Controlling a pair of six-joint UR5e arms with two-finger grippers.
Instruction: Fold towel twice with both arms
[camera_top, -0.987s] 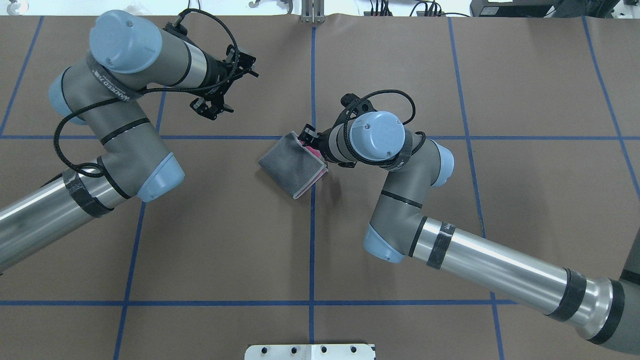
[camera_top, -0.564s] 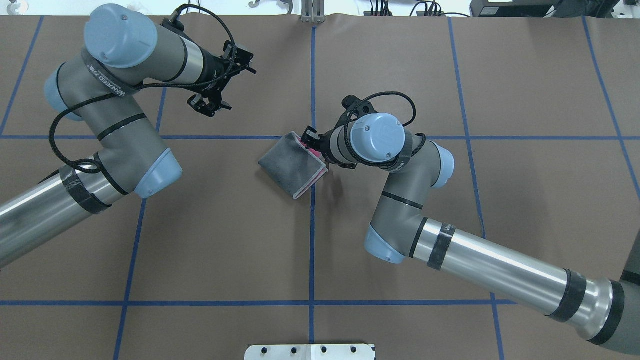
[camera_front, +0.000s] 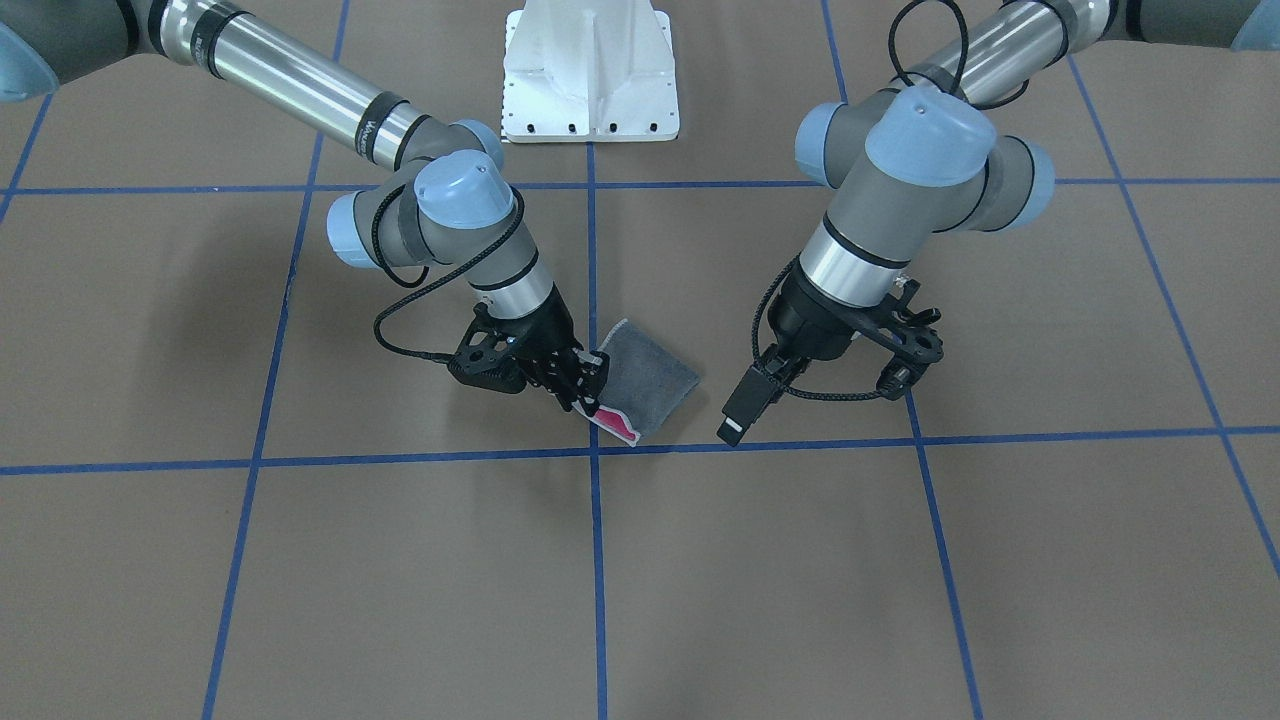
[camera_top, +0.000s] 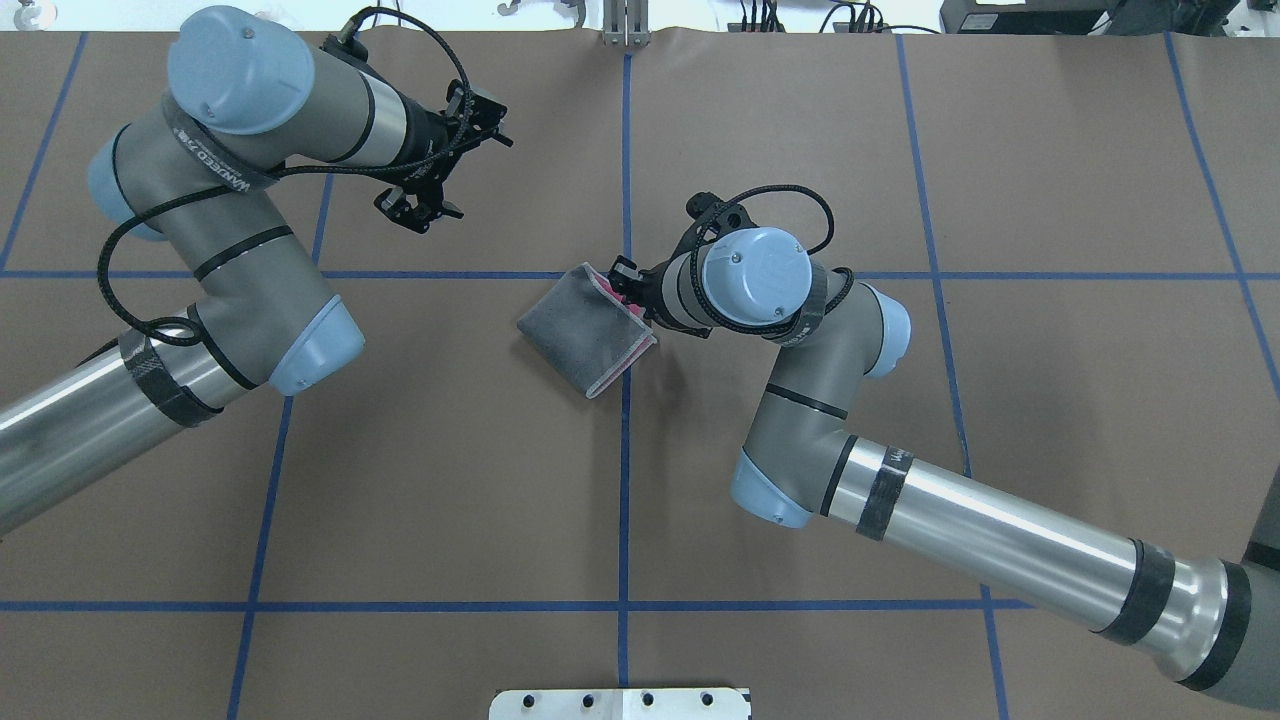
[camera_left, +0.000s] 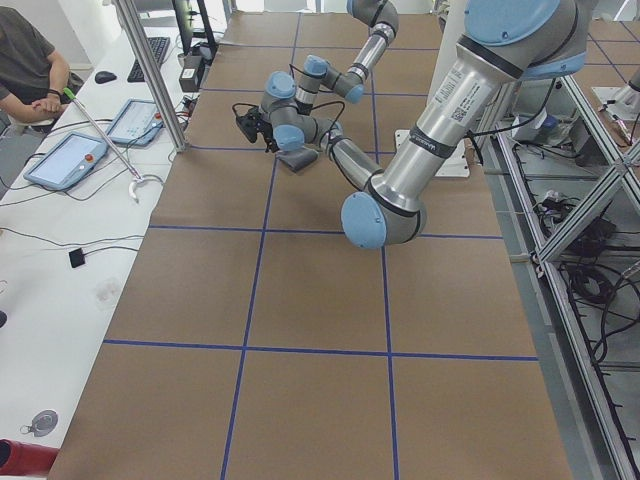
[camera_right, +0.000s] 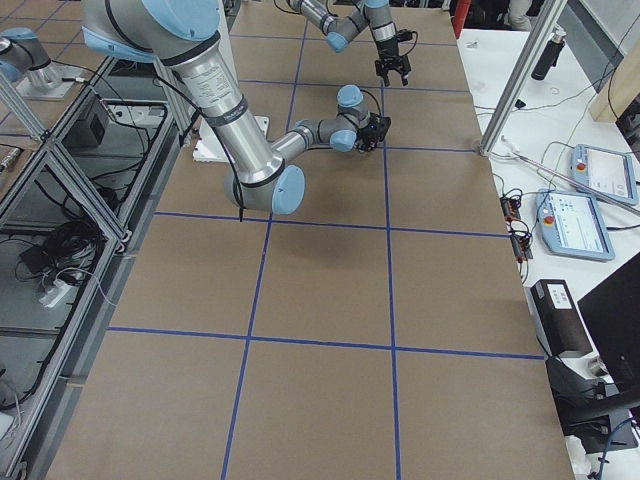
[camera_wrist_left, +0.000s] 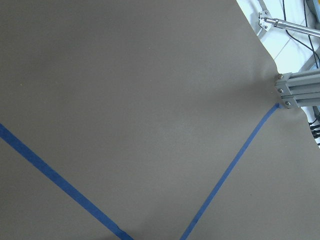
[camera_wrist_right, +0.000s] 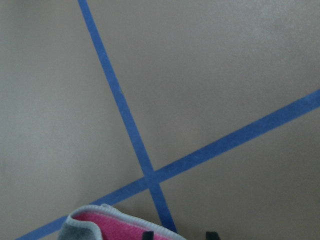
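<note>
The towel's pink strip (camera_front: 615, 421) shows where the layers lie offset, so I expect the grey side (camera_front: 653, 382) to move over the strip and make it narrower when the robot pulls the towel's bordered edge.
The towel (camera_top: 585, 325) lies folded near the table's middle, grey face up, with a pink strip and light border showing along its right edge (camera_front: 620, 425). My right gripper (camera_top: 625, 275) is down at the towel's far right corner, closing on the cloth. In the right wrist view its fingertips (camera_wrist_right: 147, 234) stand apart with the towel's pink edge reaching between them, and it is partly shut and closing. My left gripper (camera_top: 420, 212) is raised well to the far left of the towel (camera_front: 650, 385). It looks open and holds nothing (camera_front: 912, 362).
Blue tape lines (camera_top: 625, 450) divide the brown table into squares. The white pedestal base (camera_front: 590, 75) stands at the robot's edge. An aluminium post (camera_top: 625, 25) rises at the far edge. A person (camera_left: 25, 60) sits at a side desk with tablets.
My right gripper has gone down slightly and narrowed its jaw at the towel's corner. The left arm swung a little further back and to the left. The towel has not moved.
</note>
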